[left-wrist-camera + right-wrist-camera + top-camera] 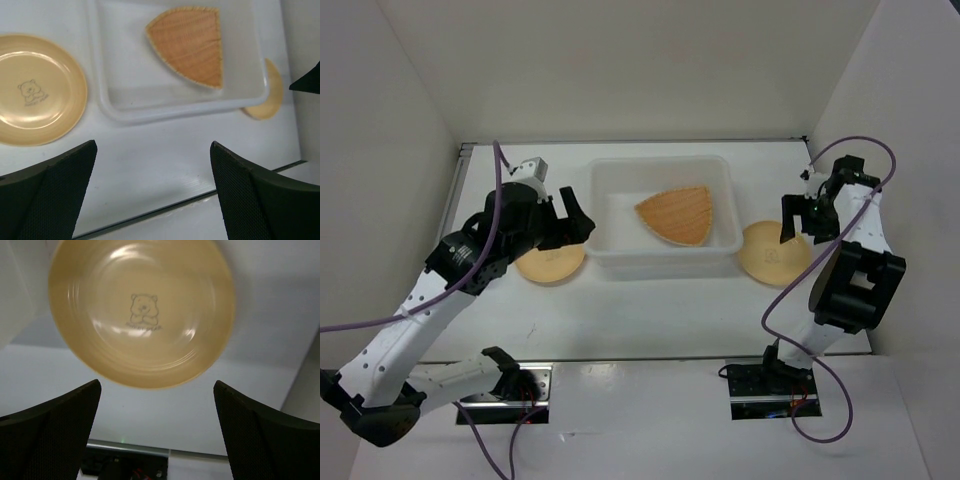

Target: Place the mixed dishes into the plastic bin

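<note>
The tan woven plate has pointed corners, and they will stick out from under the yellow plate when the robot's right gripper puts it on top.
The plastic bin stands mid-table with the tan woven plate lying inside it. One yellow plate lies just left of the bin and another yellow plate just right of it. My left gripper is open and empty, hovering over the left plate's far edge beside the bin. My right gripper is open and empty above the right plate. The left wrist view shows the left plate, the bin and the tan plate. The right wrist view shows a bear-print plate beyond the open gripper. No glass cups are in view.
White enclosure walls ring the table on three sides. The table's near edge runs below the left fingers. The bin's wall shows at the left of the right wrist view. Purple cables loop off both arms.
</note>
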`<state>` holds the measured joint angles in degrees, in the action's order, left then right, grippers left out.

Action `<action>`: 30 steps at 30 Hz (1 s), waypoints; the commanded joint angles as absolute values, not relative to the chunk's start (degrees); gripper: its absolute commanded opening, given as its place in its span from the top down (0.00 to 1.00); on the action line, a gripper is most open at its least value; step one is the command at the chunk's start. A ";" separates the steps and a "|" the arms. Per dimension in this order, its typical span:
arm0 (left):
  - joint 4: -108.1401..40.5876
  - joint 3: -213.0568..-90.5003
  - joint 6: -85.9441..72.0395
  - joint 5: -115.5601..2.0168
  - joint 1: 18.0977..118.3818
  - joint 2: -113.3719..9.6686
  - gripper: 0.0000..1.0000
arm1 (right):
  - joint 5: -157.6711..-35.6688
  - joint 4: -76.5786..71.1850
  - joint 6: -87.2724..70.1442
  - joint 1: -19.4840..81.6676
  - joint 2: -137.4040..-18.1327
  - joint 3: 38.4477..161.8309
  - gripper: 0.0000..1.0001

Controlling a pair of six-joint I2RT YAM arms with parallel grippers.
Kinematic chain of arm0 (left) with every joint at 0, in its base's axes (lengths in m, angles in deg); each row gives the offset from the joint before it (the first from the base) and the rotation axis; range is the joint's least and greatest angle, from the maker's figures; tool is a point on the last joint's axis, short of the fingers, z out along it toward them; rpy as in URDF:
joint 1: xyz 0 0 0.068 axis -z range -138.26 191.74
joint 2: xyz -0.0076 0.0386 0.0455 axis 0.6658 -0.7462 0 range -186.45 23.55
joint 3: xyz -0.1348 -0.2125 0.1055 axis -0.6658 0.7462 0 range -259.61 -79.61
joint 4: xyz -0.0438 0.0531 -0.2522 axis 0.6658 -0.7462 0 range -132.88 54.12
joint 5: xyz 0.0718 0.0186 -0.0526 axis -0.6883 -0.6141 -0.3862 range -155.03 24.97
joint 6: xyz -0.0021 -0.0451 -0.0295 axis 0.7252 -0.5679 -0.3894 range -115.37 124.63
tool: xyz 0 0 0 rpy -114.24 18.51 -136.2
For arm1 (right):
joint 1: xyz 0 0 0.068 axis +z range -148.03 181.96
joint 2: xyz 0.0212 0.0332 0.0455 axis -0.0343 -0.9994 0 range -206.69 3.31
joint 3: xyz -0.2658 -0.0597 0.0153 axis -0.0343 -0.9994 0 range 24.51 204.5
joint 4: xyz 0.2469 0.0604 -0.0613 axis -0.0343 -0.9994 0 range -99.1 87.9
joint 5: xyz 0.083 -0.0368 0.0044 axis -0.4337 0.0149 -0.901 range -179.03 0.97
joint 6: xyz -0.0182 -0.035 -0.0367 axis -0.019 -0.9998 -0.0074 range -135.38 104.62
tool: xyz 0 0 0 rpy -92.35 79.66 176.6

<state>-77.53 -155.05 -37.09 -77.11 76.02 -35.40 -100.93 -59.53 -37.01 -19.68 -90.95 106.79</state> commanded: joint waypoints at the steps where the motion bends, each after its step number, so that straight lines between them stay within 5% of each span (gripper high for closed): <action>1: -78.77 -153.62 -33.69 -75.50 75.40 -32.34 0.00 | -103.19 -60.92 -39.89 -19.30 -88.53 103.79 0.03; 21: -80.43 -146.76 -38.09 -73.03 75.40 -25.85 0.00 | -101.59 -46.32 -44.47 -27.65 -103.90 96.67 0.03; 25: -83.69 -146.76 -39.32 -74.26 75.40 -24.09 0.00 | -105.63 -46.84 -45.17 -27.65 -106.63 96.14 0.11; 30: -85.10 -146.14 -41.07 -74.88 75.40 -22.86 0.00 | -107.40 -48.33 -46.49 -27.04 -111.73 96.66 0.35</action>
<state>-84.15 -146.31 -39.25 -74.18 75.67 -23.69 -102.09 -48.32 -45.51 -27.71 -106.42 97.87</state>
